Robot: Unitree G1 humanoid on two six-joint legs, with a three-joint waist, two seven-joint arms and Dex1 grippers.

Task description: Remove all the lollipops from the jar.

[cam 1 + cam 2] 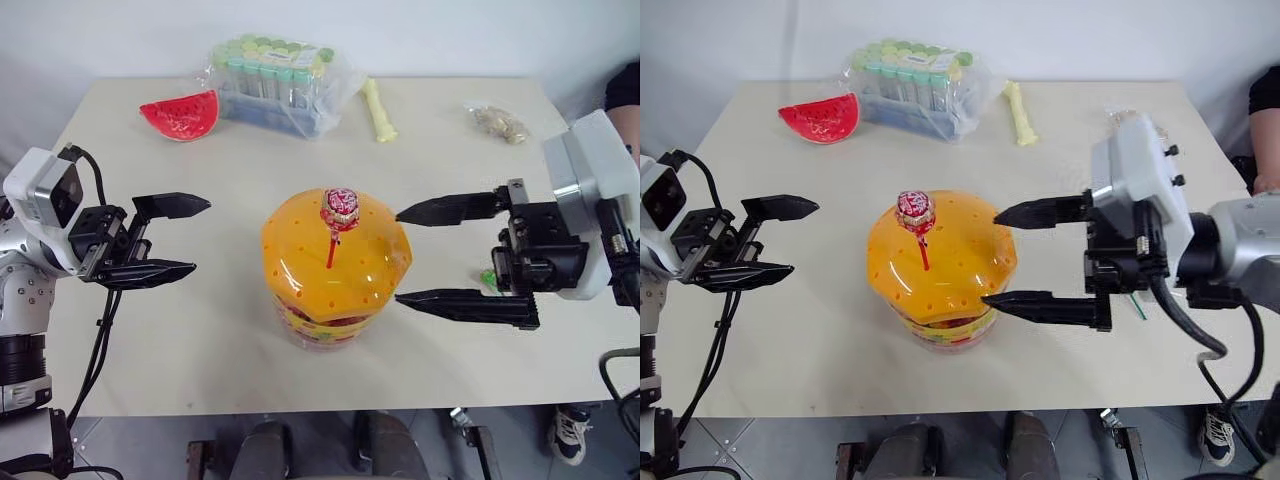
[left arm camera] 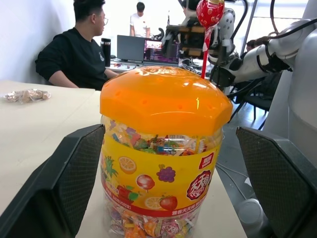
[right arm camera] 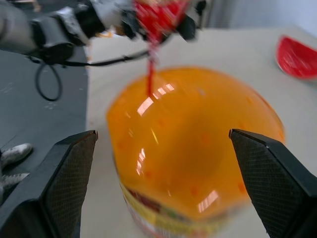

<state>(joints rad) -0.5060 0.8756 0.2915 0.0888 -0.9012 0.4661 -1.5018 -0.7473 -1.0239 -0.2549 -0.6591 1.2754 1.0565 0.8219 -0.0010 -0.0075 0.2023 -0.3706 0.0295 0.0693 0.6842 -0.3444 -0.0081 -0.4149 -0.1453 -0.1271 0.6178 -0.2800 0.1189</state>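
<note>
The lollipop's red stick [image 1: 331, 255] is lined up with the gap between the open fingers, so my right gripper keeps moving over the jar's lid and closes [image 1: 335, 235] under the lollipop's head.
The jar [image 1: 335, 265], with a domed orange lid over a clear body full of sweets, stands in the middle of the table. One lollipop [image 1: 340, 205] in a red-pink wrapper sticks up from the lid on a red stick. My left gripper [image 1: 200, 236] hangs open to the jar's left, a little apart from it. On the jar's right, my right gripper [image 1: 398, 256] is open, its fingertips level with the lid's edge and nothing between them. A thin green stick [image 1: 1137, 306] lies on the table behind that gripper, its head partly hidden. In the right wrist view the lid [image 3: 193, 144] sits between the fingers.
At the table's far side lie a red watermelon-slice toy [image 1: 182, 115], a clear box of green-capped tubes [image 1: 280, 80], a pale yellow stick toy [image 1: 379, 110] and a small bag of nuts [image 1: 500, 122]. A person [image 1: 625, 90] sits at the right edge.
</note>
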